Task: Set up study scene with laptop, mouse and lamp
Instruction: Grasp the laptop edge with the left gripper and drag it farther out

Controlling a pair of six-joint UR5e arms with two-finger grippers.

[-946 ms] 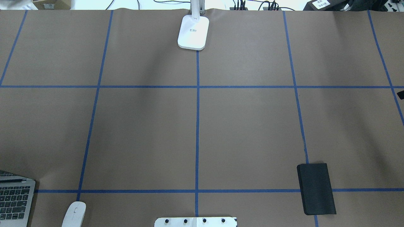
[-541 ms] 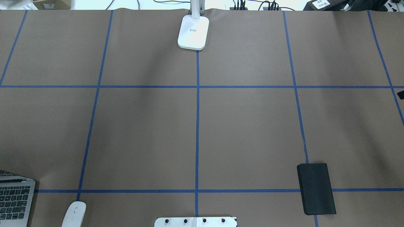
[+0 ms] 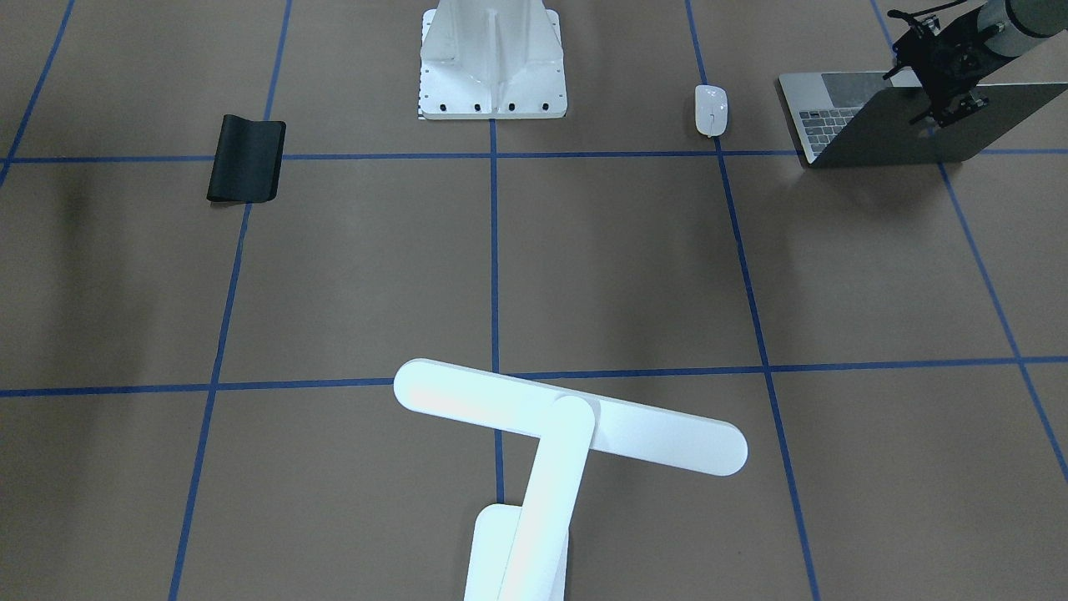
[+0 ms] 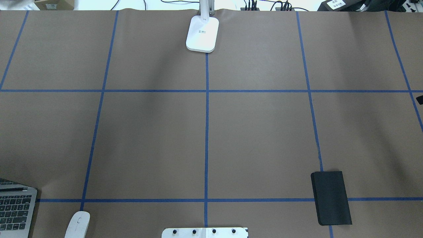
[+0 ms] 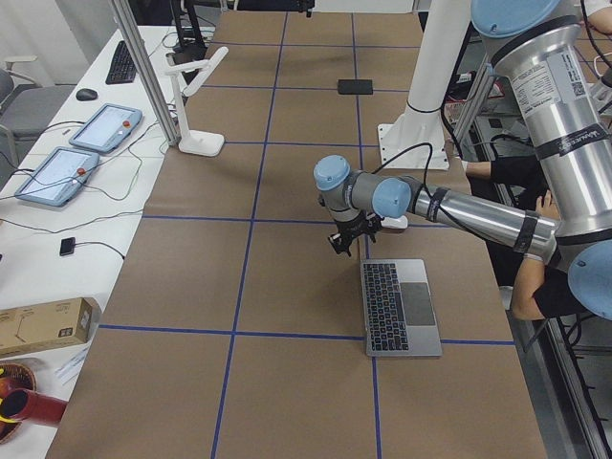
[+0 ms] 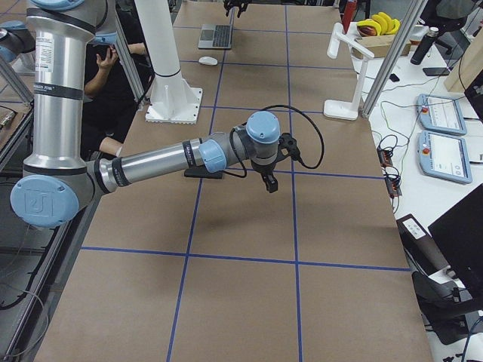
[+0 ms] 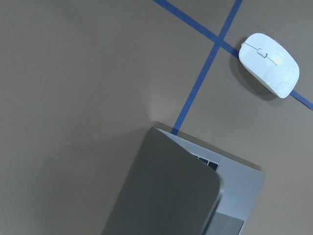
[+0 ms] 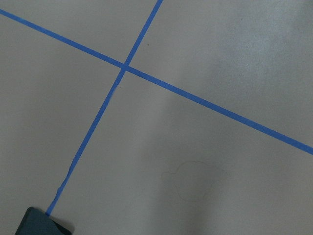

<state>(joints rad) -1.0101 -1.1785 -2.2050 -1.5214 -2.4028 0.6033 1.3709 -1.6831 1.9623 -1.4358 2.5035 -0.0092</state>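
The grey lid (image 3: 906, 132) stays open on its own, so the laptop's keyboard base (image 3: 827, 118) will come along when I pull the lid, but the lid will end up leaning further back.
The laptop (image 3: 834, 113) stands open at the table's near-left corner (image 4: 15, 211), its grey lid seen from above in the left wrist view (image 7: 166, 196). My left gripper (image 3: 951, 110) hovers at the lid's upper edge, open by the look of its two tips, holding nothing. The white mouse (image 3: 711, 110) lies beside the laptop (image 7: 270, 64) on a tape line (image 4: 77, 224). Far across the table at its middle stands the white lamp (image 3: 567, 417), base on the far edge (image 4: 202, 34). My right gripper (image 6: 268, 181) hangs over bare paper, wide open.
A black mat (image 4: 331, 197) lies near the robot on the right side (image 3: 246, 159). The white bolted pedestal (image 3: 492, 58) stands at the near middle edge. Blue tape lines grid the brown paper. A person (image 5: 526, 277) sits behind the robot's side of the table.
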